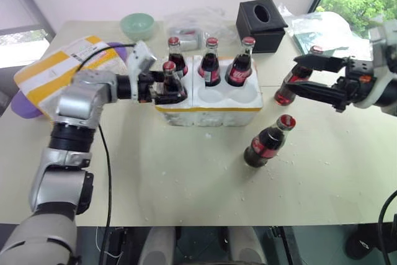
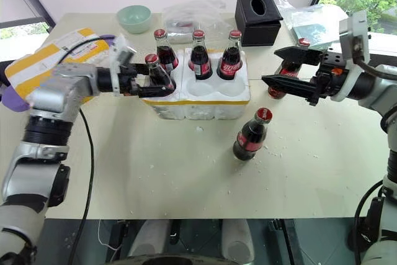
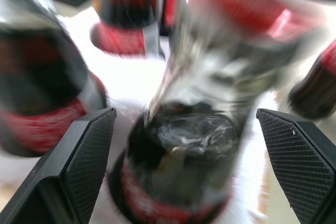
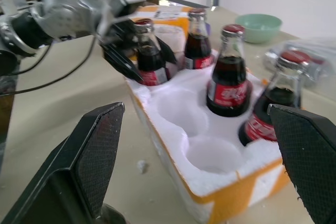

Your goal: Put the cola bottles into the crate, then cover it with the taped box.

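I expect the cola bottle before the crate (image 1: pixel 268 143) to go only partway down when I lower it into a hole in the foam, because the seated bottles show red labels (image 1: pixel 239 74) above the foam.
The white foam crate (image 1: pixel 214 108) stands mid-table with three cola bottles (image 1: pixel 211 63) in its back row. A fourth bottle (image 1: pixel 169 74) sits in the front left well, and my left gripper (image 1: pixel 177 86) stands open around it, fingers (image 3: pixel 84 156) clear of the glass on both sides. The two other front wells (image 4: pixel 210 156) hold nothing. Another bottle (image 1: pixel 268 143) stands on the table before the crate's right corner. At the right, one more bottle (image 2: pixel 303 43) stands partly hidden behind my open right gripper (image 1: pixel 291 72), which points at the crate. The taped box (image 1: pixel 53 69) lies far left.
A green bowl (image 1: pixel 138 25), clear plastic bags (image 1: pixel 193 22) and a black tissue box (image 1: pixel 260 23) line the back of the table. A purple object (image 1: pixel 20 102) sticks out under the taped box. White foam crumbs dot the tabletop in front of the crate.
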### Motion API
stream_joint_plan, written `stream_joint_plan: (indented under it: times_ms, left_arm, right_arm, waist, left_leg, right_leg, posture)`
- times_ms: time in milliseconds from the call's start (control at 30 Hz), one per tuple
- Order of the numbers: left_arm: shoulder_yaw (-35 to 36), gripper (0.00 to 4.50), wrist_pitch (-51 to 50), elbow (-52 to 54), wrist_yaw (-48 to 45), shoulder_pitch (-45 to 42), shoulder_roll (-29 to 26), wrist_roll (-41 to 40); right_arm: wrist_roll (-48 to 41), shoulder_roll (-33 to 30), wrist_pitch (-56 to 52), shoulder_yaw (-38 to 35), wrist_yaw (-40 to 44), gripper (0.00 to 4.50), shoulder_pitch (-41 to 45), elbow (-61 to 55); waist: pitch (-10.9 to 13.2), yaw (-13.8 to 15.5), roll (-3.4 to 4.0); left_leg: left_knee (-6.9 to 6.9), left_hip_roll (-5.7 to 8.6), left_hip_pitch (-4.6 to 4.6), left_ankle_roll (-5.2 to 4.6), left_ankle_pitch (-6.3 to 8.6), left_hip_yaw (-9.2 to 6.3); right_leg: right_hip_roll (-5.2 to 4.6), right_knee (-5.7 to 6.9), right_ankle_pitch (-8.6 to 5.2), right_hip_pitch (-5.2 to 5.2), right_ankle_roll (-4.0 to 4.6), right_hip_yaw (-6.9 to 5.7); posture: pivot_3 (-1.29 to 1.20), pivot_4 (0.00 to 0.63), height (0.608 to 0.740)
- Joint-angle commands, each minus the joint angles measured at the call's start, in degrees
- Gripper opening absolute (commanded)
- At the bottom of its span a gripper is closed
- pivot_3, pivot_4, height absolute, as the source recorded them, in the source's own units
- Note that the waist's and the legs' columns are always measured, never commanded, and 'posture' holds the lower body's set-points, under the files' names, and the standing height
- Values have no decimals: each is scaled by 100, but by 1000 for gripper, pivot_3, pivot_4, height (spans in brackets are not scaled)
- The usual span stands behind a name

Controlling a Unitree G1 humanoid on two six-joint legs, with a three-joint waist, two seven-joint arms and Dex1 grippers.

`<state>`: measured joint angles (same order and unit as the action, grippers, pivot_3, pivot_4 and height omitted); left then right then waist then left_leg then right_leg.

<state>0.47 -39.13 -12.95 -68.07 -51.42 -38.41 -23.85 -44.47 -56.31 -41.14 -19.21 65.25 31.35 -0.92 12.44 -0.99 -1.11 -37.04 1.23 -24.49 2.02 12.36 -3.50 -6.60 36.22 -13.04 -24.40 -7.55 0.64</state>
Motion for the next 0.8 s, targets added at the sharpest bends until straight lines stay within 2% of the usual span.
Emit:
stream_joint_plan:
  times_ms: [33,267,433,533,667,800]
  left_arm:
    - [607,4481,-462,682,-342,-212,-588,-665]
    - [925,4481,-1734,1555,-1355,-27,-1678,-2049]
    - [488,4481,-1268,2039,-1216,420,-1613,-1771]
    - [373,4481,-1126,2149,-1287,640,-1615,-1775]
    - [285,4481,-1042,2243,-1249,737,-1586,-1808]
    - [247,4481,-1024,2296,-1195,773,-1525,-1845]
  right_arm:
    - [-21,-309,171,-712,208,4500,-301,244]
    - [-67,-324,104,-1791,360,4500,-1911,-203]
    - [-364,91,-197,-2362,217,4500,-3194,-1176]
    - [-93,433,35,-2297,-53,4500,-3929,-2070]
    - [-393,727,-125,-2262,-548,4500,-4227,-2870]
    - [-388,990,-59,-1888,-875,4500,-4353,-3236]
  waist:
    - [0,5,0]
    - [-1,13,2]
    - [-5,20,6]
    - [-6,-4,5]
    - [-5,-5,5]
    - [-9,28,0]
  left_leg:
    - [1,0,0,0,0,0]
    - [1,0,5,-1,1,0]
    - [0,-3,24,-1,1,1]
    - [-1,-6,33,-1,1,2]
    - [0,-8,36,-2,2,3]
    - [-3,-7,36,-1,2,3]
  right_leg:
    - [0,-1,0,0,0,0]
    - [1,-2,-1,9,-1,1]
    - [4,-4,-3,31,0,4]
    - [7,-6,-3,38,2,8]
    - [9,-6,-4,38,3,12]
    - [9,-10,-13,42,20,14]
  posture:
    - [0,150,737]
    - [0,150,737]
    - [0,150,737]
    - [0,150,737]
    - [0,150,737]
    - [0,150,737]
